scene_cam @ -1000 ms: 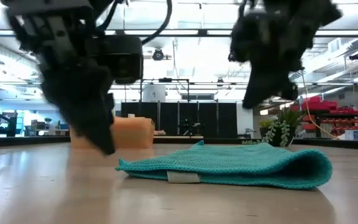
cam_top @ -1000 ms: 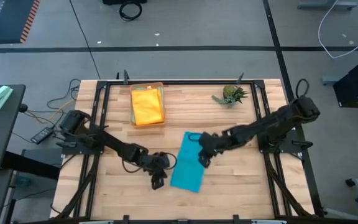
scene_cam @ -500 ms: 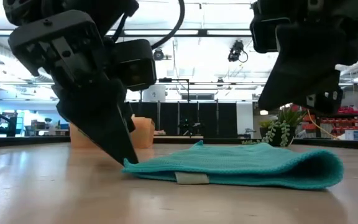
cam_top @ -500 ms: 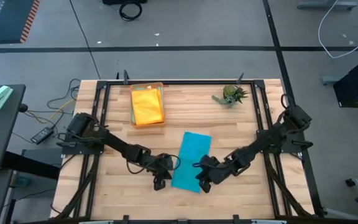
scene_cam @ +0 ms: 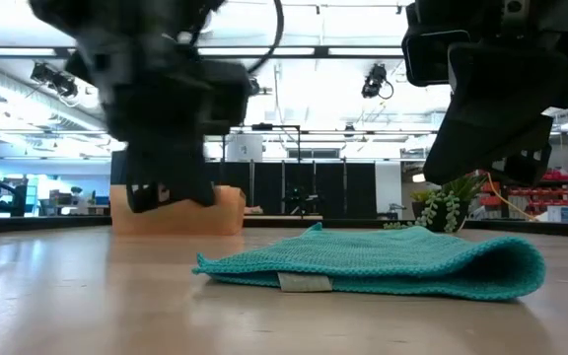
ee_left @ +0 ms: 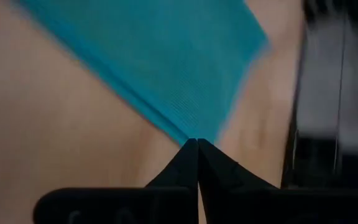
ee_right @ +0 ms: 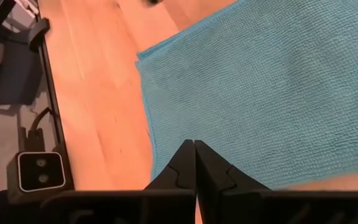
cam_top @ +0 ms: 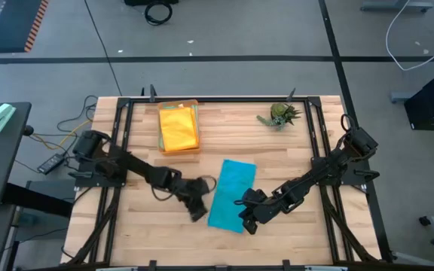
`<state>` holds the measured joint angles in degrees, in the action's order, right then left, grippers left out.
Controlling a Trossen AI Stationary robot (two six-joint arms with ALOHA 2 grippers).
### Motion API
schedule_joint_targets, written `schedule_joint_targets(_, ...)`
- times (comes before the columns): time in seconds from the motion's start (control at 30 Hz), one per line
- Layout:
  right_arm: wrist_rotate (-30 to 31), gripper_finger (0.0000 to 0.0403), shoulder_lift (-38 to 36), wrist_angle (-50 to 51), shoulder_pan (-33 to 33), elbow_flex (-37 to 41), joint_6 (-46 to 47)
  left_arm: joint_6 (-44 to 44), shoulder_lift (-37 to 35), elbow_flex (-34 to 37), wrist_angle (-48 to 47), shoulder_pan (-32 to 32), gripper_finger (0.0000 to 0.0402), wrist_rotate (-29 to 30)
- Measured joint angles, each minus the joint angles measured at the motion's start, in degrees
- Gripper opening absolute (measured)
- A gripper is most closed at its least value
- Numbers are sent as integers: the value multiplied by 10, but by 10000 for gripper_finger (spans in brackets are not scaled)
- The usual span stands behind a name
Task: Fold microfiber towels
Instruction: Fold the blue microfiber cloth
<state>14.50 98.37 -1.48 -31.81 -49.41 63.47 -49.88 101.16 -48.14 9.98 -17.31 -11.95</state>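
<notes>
The folded teal towel [cam_top: 232, 194] is lying crooked, so I should open my left gripper, move it in low around the towel's near corner [scene_cam: 202, 264] and straighten the towel.
A teal microfiber towel [cam_top: 230, 194] lies folded double on the wooden table, its fold [scene_cam: 531, 264] toward the table's right and a small tag [scene_cam: 304, 283] at its near edge. My left gripper [cam_top: 197, 211] is shut and hangs clear of the table by the towel's near left corner [ee_left: 188, 134]. My right gripper [cam_top: 247, 223] is shut and hovers above the towel's near right part [ee_right: 241, 93], apart from it in the low view [scene_cam: 476, 163]. A yellow towel [cam_top: 179, 128] lies in the orange tray [cam_top: 194, 107] at the far left.
A small green plant [cam_top: 279, 114] stands at the far right of the table. The tray rises behind the towel on the left in the low view [scene_cam: 220, 212]. Bare wood [cam_top: 300, 158] lies right of the teal towel and along the near edge.
My right gripper has swept from the towel's far end to its near right part, sinking a little. My left gripper dipped its shut tips to the towel's near left corner, then rose clear and rolled. The towel lies flat as before.
</notes>
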Motion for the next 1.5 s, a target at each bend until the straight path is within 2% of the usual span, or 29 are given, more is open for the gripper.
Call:
schedule_joint_targets(0.17,0,2,0,1,0,0,-36,-158,0,0,45,6,12,12)
schedule_joint_targets(0.33,-1,2,0,5,0,0,-60,-209,2,1,38,-15,17,69)
schedule_joint_targets(0.5,-2,2,0,6,0,0,-76,-251,10,0,46,-25,62,107)
schedule_joint_targets(0.67,-2,2,0,9,0,0,-79,-306,50,0,69,-39,117,111)
schedule_joint_targets(0.83,-2,2,0,11,0,0,-74,-319,65,-1,79,-43,156,111)
schedule_joint_targets(0.97,-2,2,0,12,0,0,-73,-289,65,0,90,-39,168,108)
schedule_joint_targets(1.5,-14,2,0,15,1,0,-73,-244,60,0,92,6,139,9)
